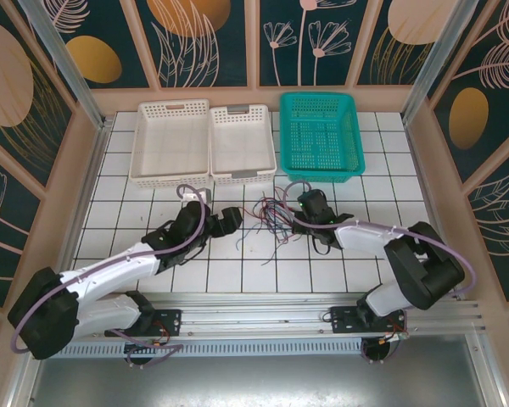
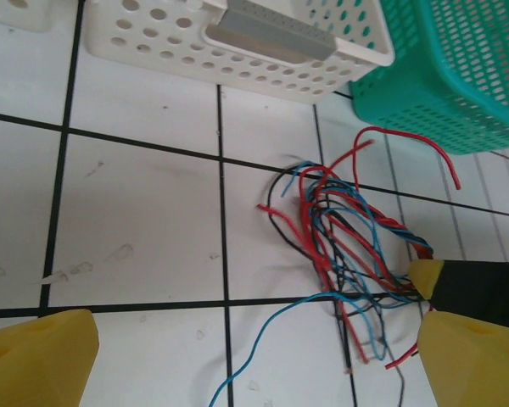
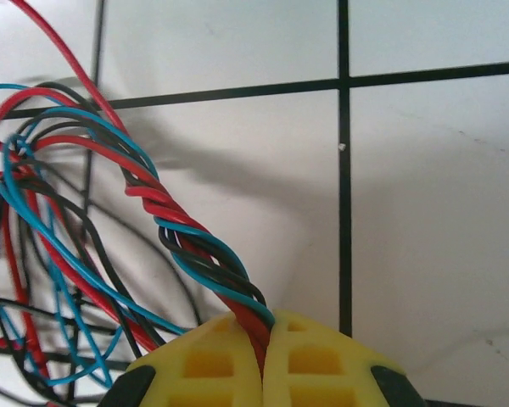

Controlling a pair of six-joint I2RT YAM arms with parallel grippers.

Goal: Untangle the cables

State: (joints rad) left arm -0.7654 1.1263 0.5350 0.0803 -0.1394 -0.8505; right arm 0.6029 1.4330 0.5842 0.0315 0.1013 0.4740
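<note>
I should move my left gripper in and grip the wires (image 2: 343, 216) beside the twist, because only my right gripper holds the twisted bundle (image 3: 197, 231) and its loose loops lie free.
The cables (image 1: 268, 222) lie as a tangle of thin red, black and blue wires on the white tiles between my two grippers. My right gripper (image 1: 295, 205) is at the tangle's right side. In the right wrist view it (image 3: 263, 343) is shut on a twisted red, blue and black bundle of the cables (image 3: 191, 242). My left gripper (image 1: 236, 219) sits just left of the tangle, open. In the left wrist view its yellow fingers (image 2: 38, 360) stand wide apart with only a loose blue strand between them; the cables (image 2: 339, 229) lie ahead to the right.
Two white perforated baskets (image 1: 171, 140) (image 1: 243, 142) and a teal basket (image 1: 321, 136) stand in a row behind the tangle. The left wrist view has the white basket's edge (image 2: 237, 42) and the teal basket (image 2: 441, 76) close beyond the wires.
</note>
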